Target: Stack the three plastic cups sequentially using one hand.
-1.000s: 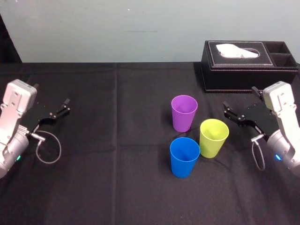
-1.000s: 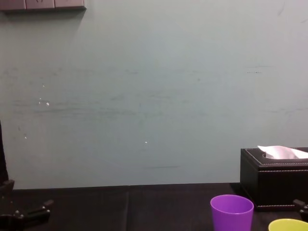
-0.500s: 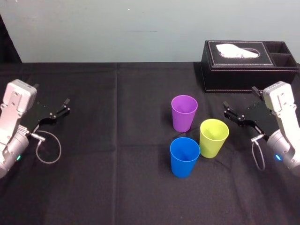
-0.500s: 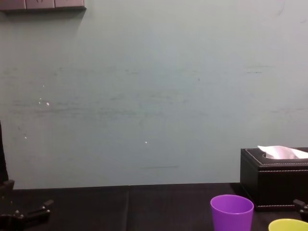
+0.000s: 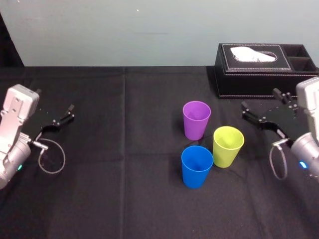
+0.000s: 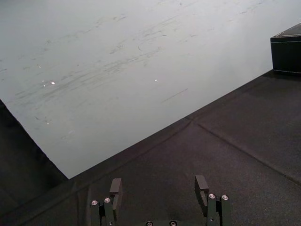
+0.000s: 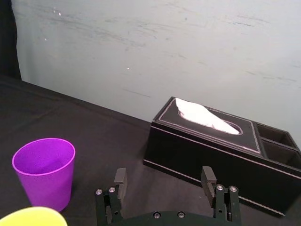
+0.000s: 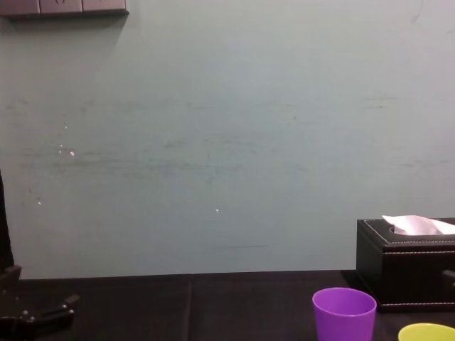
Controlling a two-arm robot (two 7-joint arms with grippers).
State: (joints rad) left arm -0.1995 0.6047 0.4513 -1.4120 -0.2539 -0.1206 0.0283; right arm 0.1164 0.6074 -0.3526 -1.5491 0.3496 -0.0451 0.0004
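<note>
I expect the yellow-green cup (image 8: 427,332) to go down into the purple cup almost to its own rim when I lower it, because the purple cup narrows from a wide opening (image 8: 345,302).
Three plastic cups stand upright and close together right of the table's middle: purple (image 5: 196,119) at the back, yellow-green (image 5: 228,146) to its front right, blue (image 5: 196,166) nearest me. Blue and yellow-green look to touch at the rims. My right gripper (image 5: 259,98) hovers open and empty to the right of the cups, a short gap from the yellow-green one. In the right wrist view the open right gripper (image 7: 164,175) points past the purple cup (image 7: 44,172) toward the tissue box. My left gripper (image 5: 55,99) rests open at the far left, well away from the cups.
A black tissue box (image 5: 264,69) with a white tissue stands at the back right, just behind the right gripper. The table is covered in black cloth (image 5: 124,149) with bare room across its left and front. A pale wall (image 8: 213,142) rises behind the table.
My right arm has shifted to the right and slightly back, widening the gap to the yellow-green cup. The cups and the left arm have stayed put.
</note>
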